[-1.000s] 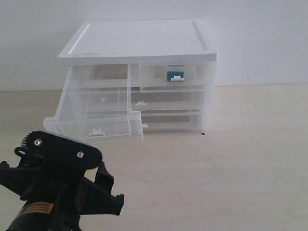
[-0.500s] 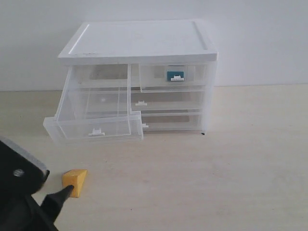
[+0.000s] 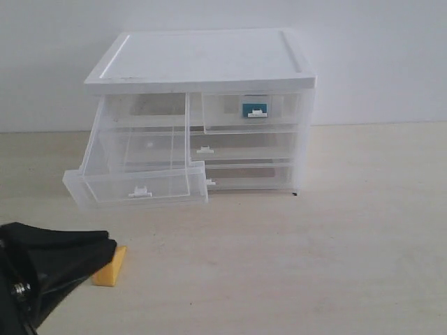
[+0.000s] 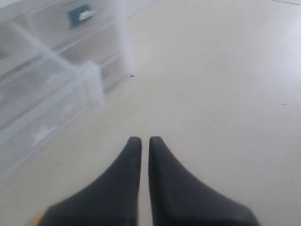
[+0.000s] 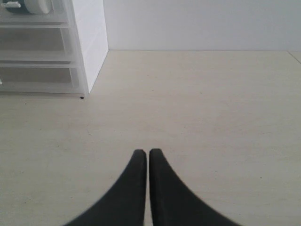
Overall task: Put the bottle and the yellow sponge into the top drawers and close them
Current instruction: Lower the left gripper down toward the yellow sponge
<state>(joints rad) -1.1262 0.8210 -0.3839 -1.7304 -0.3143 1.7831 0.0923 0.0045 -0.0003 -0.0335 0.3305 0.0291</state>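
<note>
The yellow sponge (image 4: pixel 35 218) has my shut left gripper slanting past it, so I should pull the gripper back, turn it toward the cabinet and open it around the sponge (image 3: pixel 112 269).
The yellow sponge (image 3: pixel 113 267) lies on the table in front of the cabinet, its left part hidden behind my left gripper (image 3: pixel 105 246). The left wrist view shows that gripper (image 4: pixel 141 140) shut with nothing between its fingers, and a sliver of yellow beside one finger. The left top drawer (image 3: pixel 136 185) is pulled far out and sags down at the front. The right top drawer (image 3: pixel 251 112) is pushed in, with the teal bottle (image 3: pixel 250 108) visible through its front. My right gripper (image 5: pixel 144 152) is shut and empty over bare table, outside the exterior view.
The white-topped clear cabinet (image 3: pixel 202 59) stands at the back against a white wall. Two full-width drawers (image 3: pixel 244 148) below the top ones are pushed in. Bare wooden table (image 3: pixel 314 244) spreads to the right and front.
My left gripper went from wide open to shut and swung higher to the left, uncovering the sponge. The sponge stays on the table at the same spot.
</note>
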